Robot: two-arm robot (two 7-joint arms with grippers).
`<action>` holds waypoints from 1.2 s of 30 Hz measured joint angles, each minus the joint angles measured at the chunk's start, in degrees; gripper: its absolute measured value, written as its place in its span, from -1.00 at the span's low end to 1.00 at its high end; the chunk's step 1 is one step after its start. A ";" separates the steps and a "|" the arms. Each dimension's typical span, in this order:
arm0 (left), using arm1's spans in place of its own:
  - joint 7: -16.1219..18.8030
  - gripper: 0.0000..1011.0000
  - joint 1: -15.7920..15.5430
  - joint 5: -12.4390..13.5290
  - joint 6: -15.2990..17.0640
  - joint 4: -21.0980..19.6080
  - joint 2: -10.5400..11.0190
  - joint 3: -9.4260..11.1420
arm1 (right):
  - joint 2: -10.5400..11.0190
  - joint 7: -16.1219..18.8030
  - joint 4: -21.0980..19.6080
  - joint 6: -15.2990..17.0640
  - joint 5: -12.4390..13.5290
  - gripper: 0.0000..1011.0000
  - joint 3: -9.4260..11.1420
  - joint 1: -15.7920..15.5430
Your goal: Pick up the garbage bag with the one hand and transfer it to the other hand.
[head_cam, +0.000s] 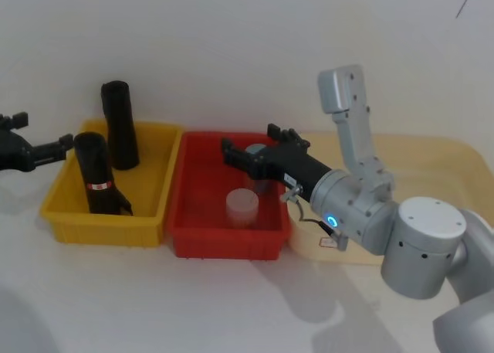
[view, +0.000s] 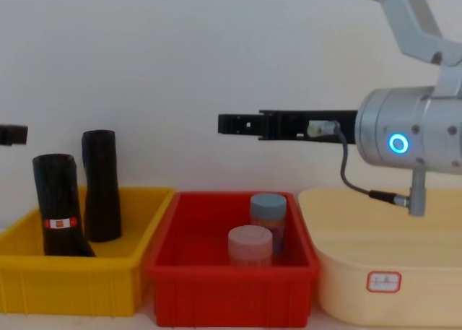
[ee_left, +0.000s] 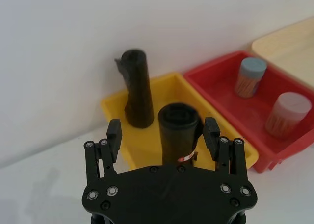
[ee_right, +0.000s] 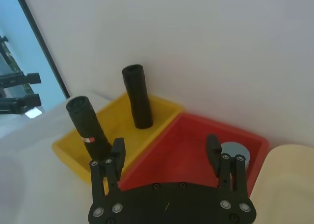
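Note:
My gripper will lift the garbage bag (view: 58, 206), and the bag will stay wound with a loose flap hanging, because the red-and-white band fits tightly around the roll and its foot flares (view: 85, 250).
The garbage bag (head_cam: 94, 175), a black roll with a red-and-white band, stands upright at the front of the yellow bin (head_cam: 147, 218); it also shows in the chest view (view: 59, 207). My left gripper (head_cam: 46, 133) hangs just left of the bin at about the roll's top height, open and apart from it. In the left wrist view the garbage bag (ee_left: 179, 133) lines up between the spread fingers (ee_left: 114, 132). My right gripper (head_cam: 248, 140) hovers open and empty above the red bin (head_cam: 193, 222), pointing toward the yellow bin.
A plain black roll (head_cam: 118, 125) stands at the back of the yellow bin. Two capped jars (view: 250, 245) sit in the red bin. A cream tub (view: 382, 287) stands to the right. A white wall runs close behind the bins.

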 joint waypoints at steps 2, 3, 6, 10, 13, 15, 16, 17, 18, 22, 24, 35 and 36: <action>-0.07 0.98 -0.78 0.27 0.13 1.50 -0.22 0.82 | -0.10 0.00 0.69 0.19 -0.32 0.98 -0.28 0.27; -0.09 0.98 -0.99 0.35 0.17 1.91 -0.28 1.06 | -0.12 0.00 0.92 0.26 -0.42 0.98 -0.36 0.32; -0.22 0.98 -1.90 0.67 0.24 3.54 -0.58 1.99 | -0.24 0.01 1.91 0.52 -0.83 0.98 -0.68 0.67; -0.63 0.98 -3.01 0.91 0.17 5.53 -1.01 3.16 | -0.30 0.23 2.98 0.80 -1.23 0.98 -1.02 1.03; -1.12 0.98 -3.49 0.93 -0.18 6.38 -1.21 3.66 | -0.37 0.42 3.67 0.96 -1.51 0.98 -1.22 1.29; -1.82 0.98 -4.09 0.92 -0.75 7.36 -1.47 4.28 | -0.42 0.59 4.01 1.06 -1.70 0.98 -1.31 1.44; -2.08 0.98 -4.26 0.92 -0.96 7.53 -1.55 4.39 | -0.44 0.66 4.12 1.08 -1.75 0.98 -1.33 1.49; -2.60 0.98 -4.61 0.91 -1.40 8.18 -1.71 4.82 | -0.45 0.74 4.24 1.10 -1.80 0.98 -1.37 1.55; -2.93 0.98 -4.82 0.91 -1.70 8.47 -1.81 5.02 | -0.49 0.89 4.42 1.16 -1.89 0.98 -1.42 1.62; -4.32 0.98 -6.16 0.92 -3.00 10.31 -2.54 6.39 | -0.63 1.28 4.90 1.30 -2.06 0.98 -1.50 1.86; -4.64 0.98 -6.58 1.02 -3.37 10.89 -2.77 6.79 | -0.68 1.42 5.11 1.38 -2.09 0.98 -1.54 1.95; -5.36 0.98 -9.71 2.56 -5.29 15.67 -4.69 9.49 | -1.13 2.76 6.81 1.99 -2.20 0.98 -1.58 2.58; -5.42 0.98 -9.92 2.67 -5.40 16.01 -4.86 9.67 | -1.15 2.83 6.97 2.02 -2.20 0.98 -1.55 2.62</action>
